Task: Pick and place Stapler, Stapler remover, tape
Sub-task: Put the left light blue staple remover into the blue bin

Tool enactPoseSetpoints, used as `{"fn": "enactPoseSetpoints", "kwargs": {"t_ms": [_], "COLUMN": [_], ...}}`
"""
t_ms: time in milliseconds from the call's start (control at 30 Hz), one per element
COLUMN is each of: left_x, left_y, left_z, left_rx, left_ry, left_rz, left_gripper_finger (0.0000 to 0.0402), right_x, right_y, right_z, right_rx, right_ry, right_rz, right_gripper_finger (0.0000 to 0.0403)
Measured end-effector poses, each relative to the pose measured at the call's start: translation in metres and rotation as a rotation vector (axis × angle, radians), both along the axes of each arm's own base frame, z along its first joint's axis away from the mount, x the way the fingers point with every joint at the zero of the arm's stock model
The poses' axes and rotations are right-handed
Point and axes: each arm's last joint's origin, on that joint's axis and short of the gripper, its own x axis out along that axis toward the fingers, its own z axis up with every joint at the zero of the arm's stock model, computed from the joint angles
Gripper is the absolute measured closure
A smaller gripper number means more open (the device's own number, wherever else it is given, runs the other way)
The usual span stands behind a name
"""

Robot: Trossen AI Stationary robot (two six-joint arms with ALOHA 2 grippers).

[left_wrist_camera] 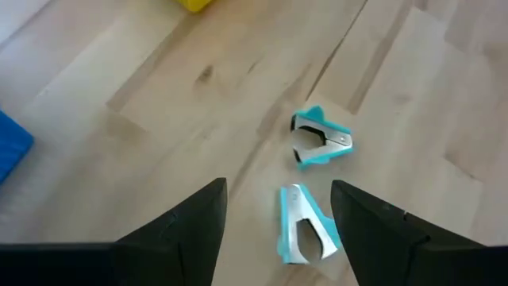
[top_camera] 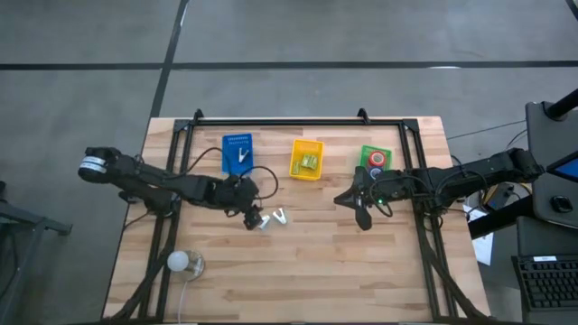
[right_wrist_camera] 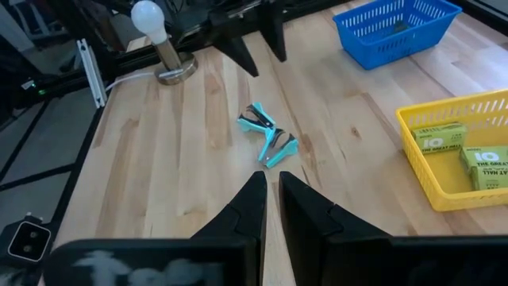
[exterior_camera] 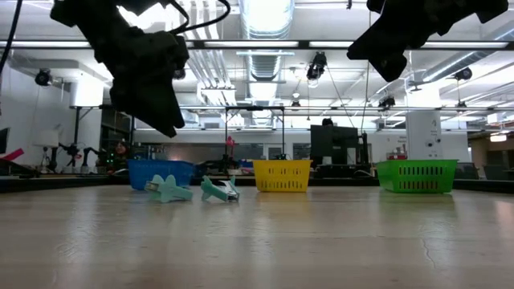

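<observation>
My gripper will carry the staple remover [left_wrist_camera: 298,213], the nearer one, by an arm, and it should keep its open V because its arms spread from a pivot [left_wrist_camera: 295,192].
Two teal-and-silver staple removers lie on the wooden table, one [left_wrist_camera: 320,139] beyond my left gripper, the other [left_wrist_camera: 304,226] below the gap between its open fingers. They also show in the high view [top_camera: 271,218] and the low view [exterior_camera: 193,189]. My left gripper [left_wrist_camera: 278,218] hovers above them without touching; the low view shows it [exterior_camera: 157,100] well clear of the table. My right gripper [right_wrist_camera: 271,202] is shut and raised near the green bin [top_camera: 376,160], which holds a red tape roll [top_camera: 377,159]. A pale item lies in the blue bin [top_camera: 237,153].
The yellow bin [top_camera: 307,160] between the blue and green ones holds green boxes [right_wrist_camera: 476,163]. A white bulb on a round base [top_camera: 181,263] stands near the table's near left corner. A black frame rail [top_camera: 298,122] runs along the far edge. Bare wood lies at the near side.
</observation>
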Motion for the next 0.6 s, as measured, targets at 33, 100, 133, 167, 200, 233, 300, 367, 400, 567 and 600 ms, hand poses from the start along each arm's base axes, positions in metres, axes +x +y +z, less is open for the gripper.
{"fn": "enactPoseSetpoints", "kwargs": {"t_ms": [33,100,133,167,200,233,300,367,400,567,600], "left_x": [-0.001,-0.002,-0.002,-0.003,-0.005,-0.007,-0.010,-0.012,-0.012,-0.018,-0.019], "left_y": [-0.003,-0.008,-0.011,-0.012,-0.013,-0.014,-0.017,-0.021,-0.023,-0.023,-0.023], "left_z": [0.000,0.000,-0.001,-0.003,-0.006,-0.010,-0.018,-0.025,-0.028,-0.040,-0.042], "left_rx": [0.002,-0.006,-0.009,-0.014,-0.021,-0.027,-0.032,-0.039,-0.049,-0.057,-0.055], "left_ry": [-0.002,-0.004,-0.005,-0.001,0.006,0.013,0.003,-0.037,-0.059,-0.071,-0.063], "left_rz": [0.001,0.000,-0.002,-0.004,0.002,0.009,0.018,0.015,0.015,0.046,0.051], "left_gripper_finger": [0.0173,0.0173,0.0173,0.0173,0.0173,0.0173,0.0173,0.0173,0.0173,0.0174,0.0176], "right_x": [0.000,0.000,0.000,0.000,0.000,0.000,0.000,0.000,0.000,0.000,0.000], "right_y": [0.000,0.000,0.000,0.000,0.000,0.000,0.000,0.000,0.000,0.000,0.000], "right_z": [0.000,0.000,0.000,0.000,0.000,0.000,0.000,0.000,0.000,-0.001,-0.001], "right_rx": [0.000,0.000,0.000,0.000,0.000,0.000,0.000,0.000,0.000,-0.001,-0.001], "right_ry": [0.000,0.000,0.000,0.000,0.000,0.000,0.000,0.000,0.001,0.002,0.001], "right_rz": [0.000,0.000,0.000,0.000,0.000,0.000,0.000,-0.001,-0.001,-0.002,-0.002], "right_gripper_finger": [0.0369,0.0369,0.0369,0.0369,0.0369,0.0369,0.0369,0.0369,0.0369,0.0369,0.0369]}}
